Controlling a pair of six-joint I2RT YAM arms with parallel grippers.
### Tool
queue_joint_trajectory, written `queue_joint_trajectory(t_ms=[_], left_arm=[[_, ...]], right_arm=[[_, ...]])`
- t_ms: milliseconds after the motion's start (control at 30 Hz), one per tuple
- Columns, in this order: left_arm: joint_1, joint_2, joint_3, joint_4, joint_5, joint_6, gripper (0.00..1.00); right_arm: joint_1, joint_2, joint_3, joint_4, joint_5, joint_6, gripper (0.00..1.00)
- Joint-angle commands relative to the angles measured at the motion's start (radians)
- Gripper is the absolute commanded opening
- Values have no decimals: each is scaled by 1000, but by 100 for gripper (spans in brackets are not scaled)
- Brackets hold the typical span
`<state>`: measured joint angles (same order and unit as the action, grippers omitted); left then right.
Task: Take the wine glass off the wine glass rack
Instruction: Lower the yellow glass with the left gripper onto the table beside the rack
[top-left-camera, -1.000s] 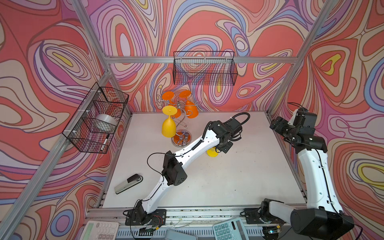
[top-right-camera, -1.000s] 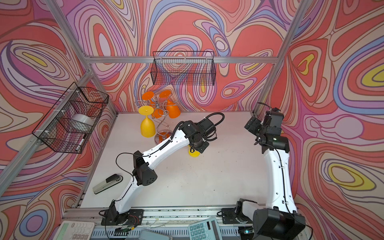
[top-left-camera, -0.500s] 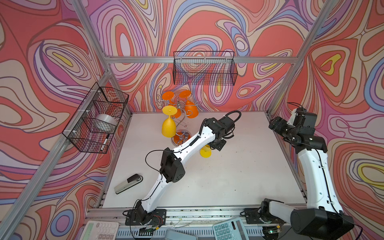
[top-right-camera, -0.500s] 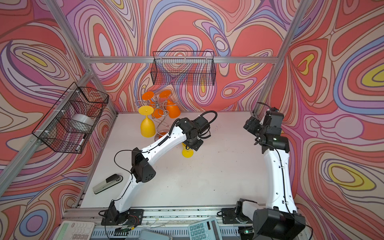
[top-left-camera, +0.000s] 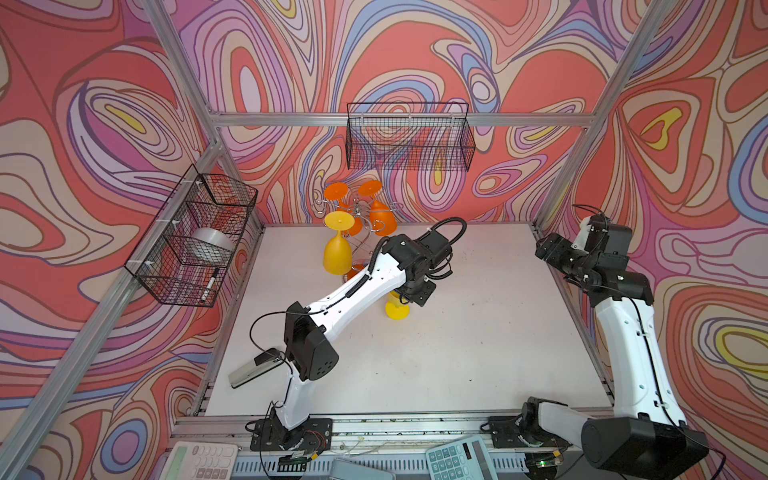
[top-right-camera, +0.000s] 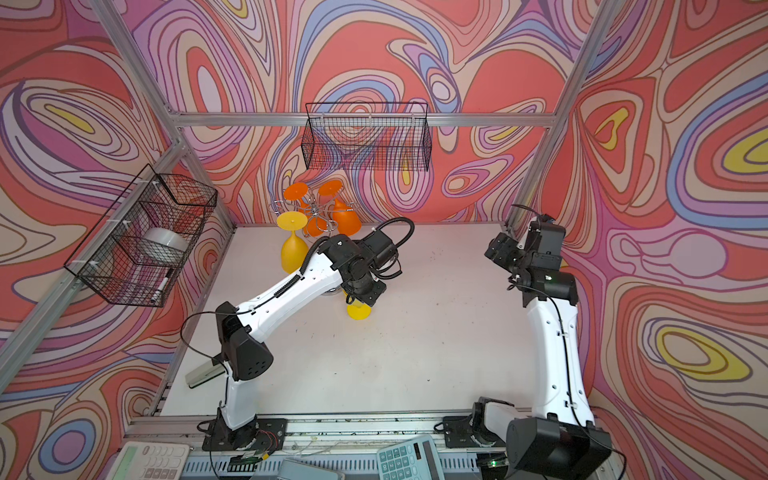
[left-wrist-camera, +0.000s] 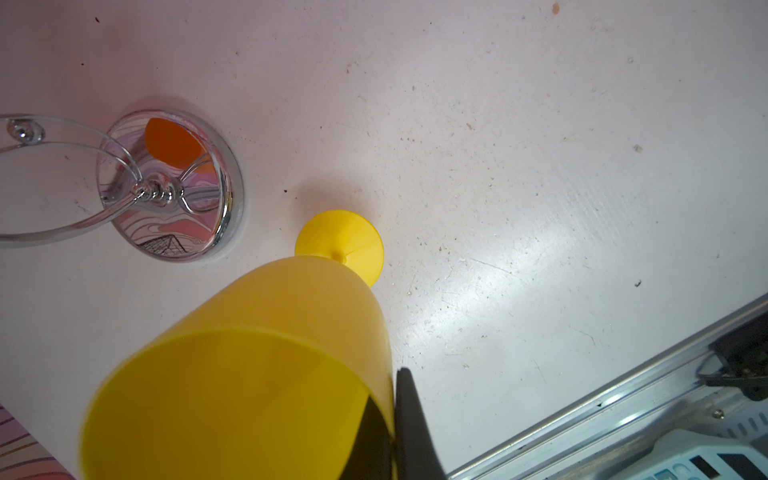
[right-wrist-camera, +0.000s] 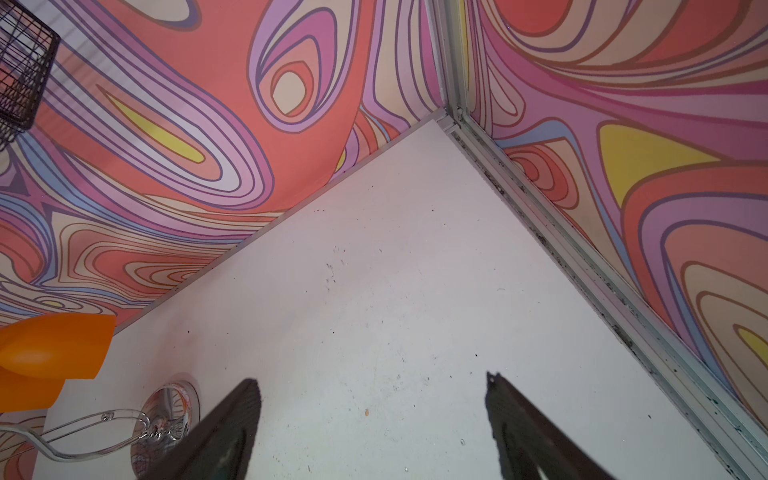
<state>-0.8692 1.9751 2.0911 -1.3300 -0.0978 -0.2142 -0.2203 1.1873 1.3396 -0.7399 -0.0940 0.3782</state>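
Observation:
My left gripper should keep going toward the open table in front (top-left-camera: 377, 339) and open there, since the yellow wine glass's foot (top-left-camera: 397, 310) points down, clear of the rack's base.
The chrome wine glass rack (top-left-camera: 360, 211) (top-right-camera: 316, 214) stands at the back left, its mirrored base (left-wrist-camera: 166, 187) (right-wrist-camera: 166, 411) on the white table. From its hooks hang a yellow glass (top-left-camera: 337, 249) and orange glasses (top-left-camera: 382, 218) upside down. My left gripper (top-left-camera: 415, 291) (top-right-camera: 365, 293) (left-wrist-camera: 392, 399) is shut on the rim of a yellow wine glass (left-wrist-camera: 270, 332), one finger inside the bowl and one outside. That glass stands upright beside the rack's base, foot (top-left-camera: 397, 311) (top-right-camera: 358, 311) at the table; contact is unclear. My right gripper (right-wrist-camera: 370, 384) (top-left-camera: 548, 249) hangs open and empty at the far right.
A black mesh basket (top-left-camera: 409, 137) hangs on the back wall. Another basket (top-left-camera: 191, 241) on the left wall holds a white bowl and a marker. A stapler (top-left-camera: 253, 370) lies at the table's front left. Calculators (top-left-camera: 457, 461) sit beyond the front rail.
My left arm has carried the yellow wine glass leftward, closer to the rack's base, still gripped at the rim. The right arm has barely moved.

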Motion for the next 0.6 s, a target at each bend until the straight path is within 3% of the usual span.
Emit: queue_joint_trajectory(t_ms=[0, 200, 567], left_arm=[[4, -87, -112, 22, -19, -16, 0], [8, -211, -299, 95, -9, -41, 0], [30, -288, -467, 160, 3, -57, 0]], right_arm=[[23, -8, -15, 11, 2, -5, 89], [102, -5, -7, 1, 52, -2, 89], [291, 1, -5, -12, 173, 23, 89]])
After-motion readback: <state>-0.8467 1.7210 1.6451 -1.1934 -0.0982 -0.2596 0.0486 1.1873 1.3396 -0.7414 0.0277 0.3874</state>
